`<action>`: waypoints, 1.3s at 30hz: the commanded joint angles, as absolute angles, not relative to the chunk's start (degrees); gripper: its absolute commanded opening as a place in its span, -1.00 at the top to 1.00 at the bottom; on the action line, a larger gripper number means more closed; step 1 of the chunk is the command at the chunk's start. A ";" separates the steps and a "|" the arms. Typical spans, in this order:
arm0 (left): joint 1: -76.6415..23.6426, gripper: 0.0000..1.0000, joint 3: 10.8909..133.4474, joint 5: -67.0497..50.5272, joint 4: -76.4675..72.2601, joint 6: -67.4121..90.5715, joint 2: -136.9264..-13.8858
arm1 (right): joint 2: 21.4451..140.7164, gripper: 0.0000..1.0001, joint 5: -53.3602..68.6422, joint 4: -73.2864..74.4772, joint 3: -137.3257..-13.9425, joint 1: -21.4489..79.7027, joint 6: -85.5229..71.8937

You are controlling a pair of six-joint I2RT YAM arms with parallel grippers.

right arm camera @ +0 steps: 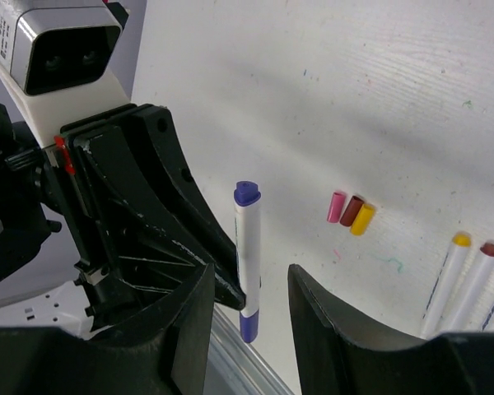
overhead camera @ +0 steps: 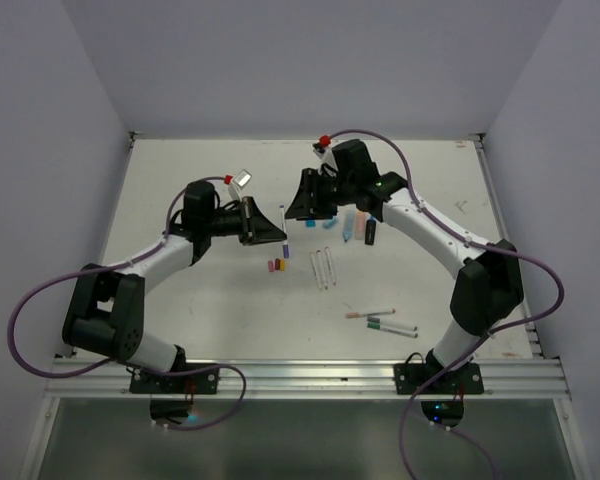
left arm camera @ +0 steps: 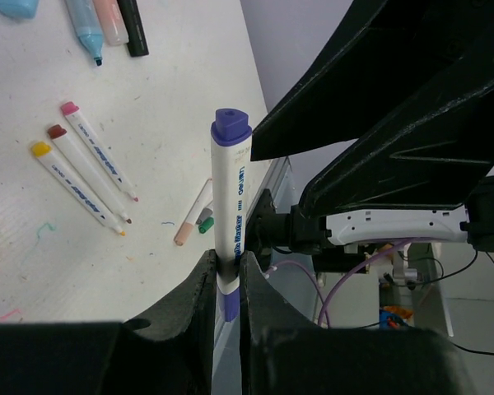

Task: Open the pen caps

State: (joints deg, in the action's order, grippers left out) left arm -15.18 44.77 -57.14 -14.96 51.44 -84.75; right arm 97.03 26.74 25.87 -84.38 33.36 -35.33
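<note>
The robot's left gripper is holding the pen's body point(right arm camera: 252, 288) just above the pen's purple cap, so the right gripper should take the body first, and then the left gripper should take the cap point(right arm camera: 249, 327).
My left gripper point(left arm camera: 228, 267) point(overhead camera: 273, 231) is shut on a thin white pen point(left arm camera: 230, 206) and holds it above the table. The pen has a purple plug point(left arm camera: 231, 123) on its far end and a purple cap on the end point(left arm camera: 227, 306) by the jaws. My right gripper point(right arm camera: 251, 284) point(overhead camera: 298, 205) is open, and its jaws stand just short of the pen point(right arm camera: 248, 247) without touching it. Loose pink, red and yellow caps point(right arm camera: 351, 211) point(overhead camera: 277, 266) lie on the table.
Three uncapped white pens point(left arm camera: 82, 169) point(overhead camera: 323, 268) lie mid-table. Blue, peach and black highlighters point(left arm camera: 107, 25) point(overhead camera: 357, 222) lie beyond them. Three more pens point(overhead camera: 385, 320) with peach and green ends lie nearer the right arm's base. The metal table rail point(overhead camera: 300, 375) runs along the front.
</note>
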 commanded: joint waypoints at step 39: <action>-17.67 0.02 38.32 -62.93 -22.67 52.47 -79.10 | 96.42 1.00 22.94 20.04 -85.26 35.68 -42.89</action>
